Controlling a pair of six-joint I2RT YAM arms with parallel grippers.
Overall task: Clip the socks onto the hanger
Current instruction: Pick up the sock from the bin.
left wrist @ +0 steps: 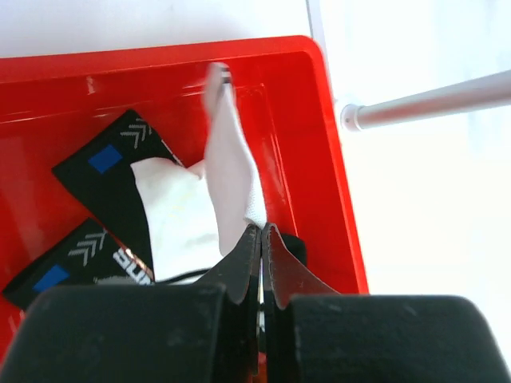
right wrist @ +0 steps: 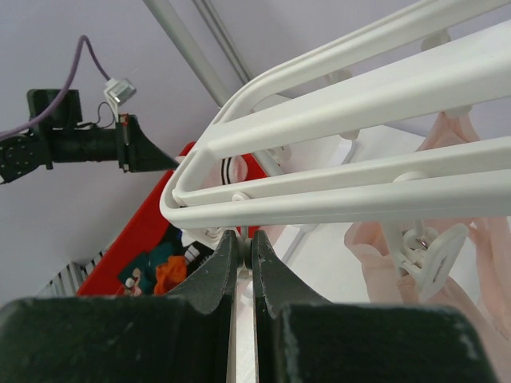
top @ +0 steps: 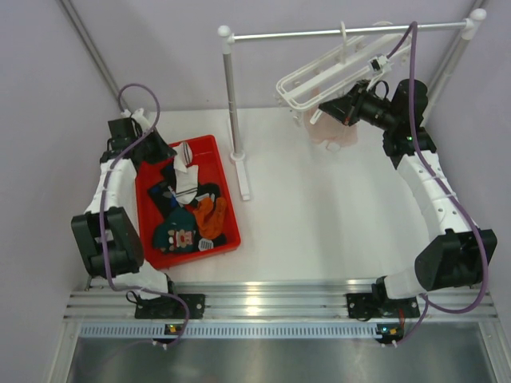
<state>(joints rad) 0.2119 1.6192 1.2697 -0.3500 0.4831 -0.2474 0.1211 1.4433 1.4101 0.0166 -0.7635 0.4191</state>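
Observation:
My left gripper should lay the white sock in the red bin, because it is pinching the sock by one narrow corner, and then I should take the sock's cuff near the middle.
My left gripper is shut on a white sock and holds its pinched end up over the red bin; the closed tips show in the left wrist view. Black socks with blue patches lie under it. An orange sock and a dark teal sock with a face lie at the bin's near end. The white grid hanger hangs tilted from the rail. My right gripper is shut on a small clip under the hanger frame.
A metal rail on white posts spans the back of the table, its foot beside the bin. A pale pink sock hangs clipped under the hanger, also in the right wrist view. The bin's red wall is right of my left fingers.

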